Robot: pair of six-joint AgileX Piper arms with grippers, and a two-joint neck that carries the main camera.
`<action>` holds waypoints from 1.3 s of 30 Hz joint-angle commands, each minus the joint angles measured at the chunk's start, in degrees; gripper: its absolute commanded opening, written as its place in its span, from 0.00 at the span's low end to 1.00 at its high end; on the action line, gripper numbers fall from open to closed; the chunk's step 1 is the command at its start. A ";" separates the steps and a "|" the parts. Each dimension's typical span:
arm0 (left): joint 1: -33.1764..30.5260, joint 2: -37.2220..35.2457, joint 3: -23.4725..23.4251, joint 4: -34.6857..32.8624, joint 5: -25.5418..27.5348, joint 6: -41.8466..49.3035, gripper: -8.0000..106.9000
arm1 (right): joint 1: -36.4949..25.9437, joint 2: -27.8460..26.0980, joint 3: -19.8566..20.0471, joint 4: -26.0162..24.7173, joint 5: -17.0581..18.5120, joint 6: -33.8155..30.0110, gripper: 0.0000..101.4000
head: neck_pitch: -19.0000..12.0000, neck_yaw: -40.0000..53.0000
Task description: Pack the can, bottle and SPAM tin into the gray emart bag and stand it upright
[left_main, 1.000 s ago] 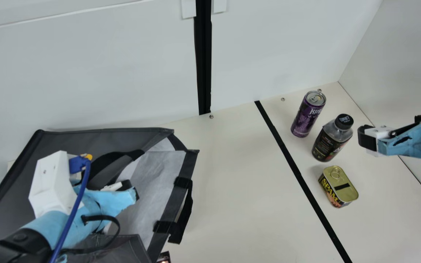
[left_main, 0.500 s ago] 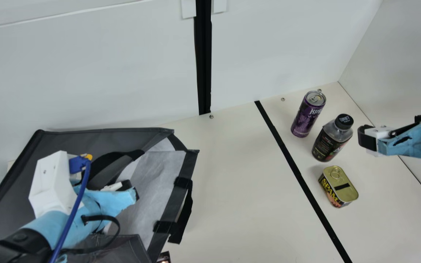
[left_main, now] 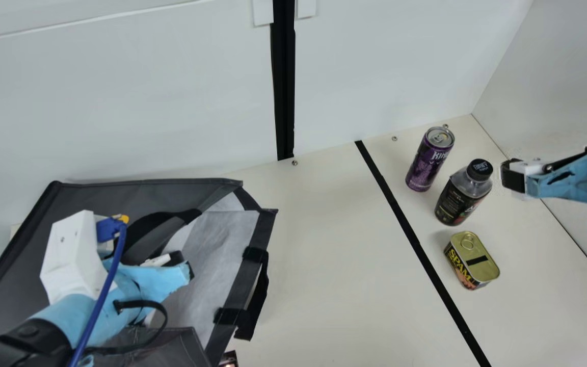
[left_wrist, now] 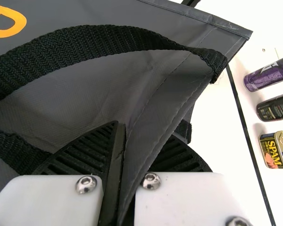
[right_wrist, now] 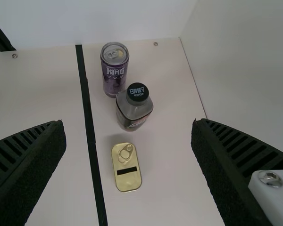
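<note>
The purple can (left_main: 430, 159) will fall over and end up lying inside when I carry it in, because the gray bag's opening (left_main: 224, 260) faces sideways.
The gray bag (left_main: 120, 196) lies on the table's left side, its mouth facing right in the main view. My left gripper (left_main: 184, 265) is at that mouth; in the left wrist view my left gripper (left_wrist: 125, 174) is shut on the bag's edge (left_wrist: 153, 127). Toward the right stand the purple can (left_main: 428, 160), the dark bottle (left_main: 462, 196) and the SPAM tin (left_main: 472, 261), in a row. My right gripper (left_main: 512, 176) hangs to the right of the bottle. In the right wrist view my right gripper (right_wrist: 129, 160) is open, fingers wide apart with nothing held.
A black tape line (left_main: 416, 242) crosses the cream table (left_main: 334, 285) between the bag and the three items. White walls (left_main: 400, 66) rise behind and at the right. A black strap (left_main: 259, 295) hangs from the bag's mouth edge.
My right arm has risen slightly toward the back in the main view. The left arm, bag, can, bottle and tin have kept still.
</note>
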 commanded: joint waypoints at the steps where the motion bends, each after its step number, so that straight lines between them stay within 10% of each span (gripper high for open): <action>1: 0.00 0.00 0.00 0.00 0.00 0.00 0.00 | 0.21 0.86 -1.44 -0.64 0.22 0.52 0.94 | -1.30 -0.14; 39: 0.00 0.00 0.00 0.00 0.00 0.00 0.00 | 11.61 24.97 -18.10 -10.02 0.22 5.88 0.94 | -1.30 -0.14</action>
